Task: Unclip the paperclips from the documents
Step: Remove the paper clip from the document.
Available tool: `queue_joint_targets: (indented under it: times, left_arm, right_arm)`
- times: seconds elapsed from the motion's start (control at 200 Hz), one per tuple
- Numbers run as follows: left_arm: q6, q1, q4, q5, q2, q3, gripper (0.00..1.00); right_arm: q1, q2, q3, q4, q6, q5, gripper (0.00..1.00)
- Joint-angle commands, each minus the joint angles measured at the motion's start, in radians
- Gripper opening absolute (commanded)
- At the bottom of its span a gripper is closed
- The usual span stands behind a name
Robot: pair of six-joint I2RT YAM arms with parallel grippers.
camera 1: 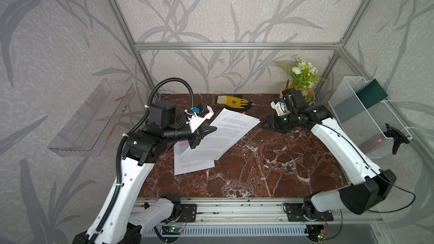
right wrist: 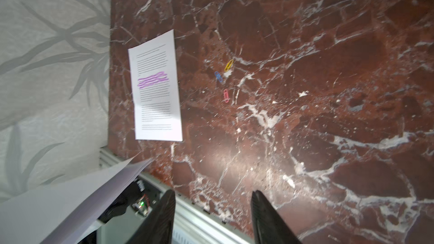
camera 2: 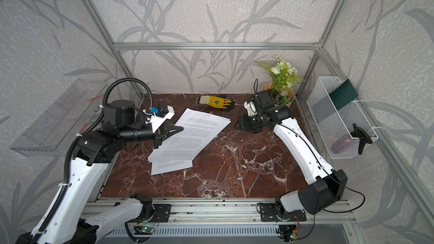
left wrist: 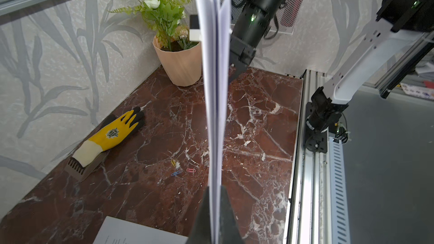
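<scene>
The unmarked document's loose corner (right wrist: 134,164) already has gaps between the sheets, so the unmarked document will spread open more there when I pull off the pink paperclip.
My left gripper (camera 1: 210,129) is shut on the near-left edge of the unmarked document (camera 1: 225,132) and holds it off the table; the left wrist view shows its pages edge-on (left wrist: 215,90) between the jaws. A pink paperclip (camera 1: 243,113) sits midway along that document's far edge. My right gripper (camera 1: 264,123) stands open just beyond the document's right corner, with nothing between its fingers (right wrist: 263,210). The purple-highlighted document (right wrist: 156,85) lies flat on the table, partly under the lifted one. Three loose paperclips lie on the marble: yellow (right wrist: 228,65), blue (right wrist: 218,76), pink (right wrist: 226,95).
A yellow glove (camera 1: 232,101) lies over a brown brush (left wrist: 79,167) by the back wall. A flower pot (camera 1: 303,85) stands in the back right corner. A white wire basket (camera 1: 366,118) hangs on the right wall, a clear tray (camera 1: 94,123) on the left wall.
</scene>
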Motion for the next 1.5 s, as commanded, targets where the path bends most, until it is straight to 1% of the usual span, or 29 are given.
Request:
queue_joint_targets:
  times: [0.0, 0.05, 0.095, 0.24, 0.355, 0.46, 0.625, 0.755, 0.905, 1.015, 1.37, 1.495]
  left_arm:
    - [0.164, 0.002, -0.042, -0.029, 0.002, -0.014, 0.0]
    - [0.2, -0.001, -0.055, -0.037, 0.006, -0.023, 0.0]
    - [0.233, -0.003, -0.069, -0.043, 0.009, -0.033, 0.0]
    - [0.334, -0.016, -0.119, -0.072, 0.018, -0.051, 0.0]
    - [0.377, -0.051, -0.113, -0.162, 0.009, -0.072, 0.0]
    - [0.412, -0.085, -0.114, -0.231, -0.005, -0.088, 0.0]
    - [0.434, -0.132, -0.103, -0.303, -0.025, -0.111, 0.0]
    - [0.459, -0.172, -0.104, -0.355, -0.028, -0.115, 0.0]
    - [0.459, -0.181, -0.086, -0.374, -0.031, -0.119, 0.0]
    - [0.461, -0.184, -0.079, -0.39, -0.032, -0.121, 0.0]
    - [0.471, -0.188, -0.066, -0.404, -0.037, -0.12, 0.0]
    - [0.471, -0.19, -0.064, -0.404, -0.04, -0.123, 0.0]
  right_arm:
    - [0.007, 0.005, 0.078, -0.289, 0.09, -0.092, 0.54]
    - [0.011, 0.0, 0.108, -0.31, 0.131, -0.114, 0.54]
    - [0.015, -0.004, 0.132, -0.322, 0.202, -0.139, 0.54]
    - [0.049, -0.004, 0.197, -0.304, 0.369, -0.211, 0.53]
    - [0.119, 0.011, 0.233, -0.229, 0.513, -0.244, 0.52]
    - [0.181, 0.042, 0.27, -0.179, 0.603, -0.249, 0.51]
    - [0.197, 0.086, 0.313, -0.163, 0.662, -0.224, 0.5]
    - [0.201, 0.096, 0.258, -0.063, 0.744, -0.237, 0.5]
    - [0.215, 0.102, 0.181, 0.065, 0.837, -0.271, 0.44]
    - [0.227, 0.122, 0.194, 0.03, 0.826, -0.267, 0.38]
    - [0.248, 0.11, 0.103, 0.123, 0.878, -0.268, 0.35]
    - [0.252, 0.113, 0.091, 0.148, 0.888, -0.251, 0.28]
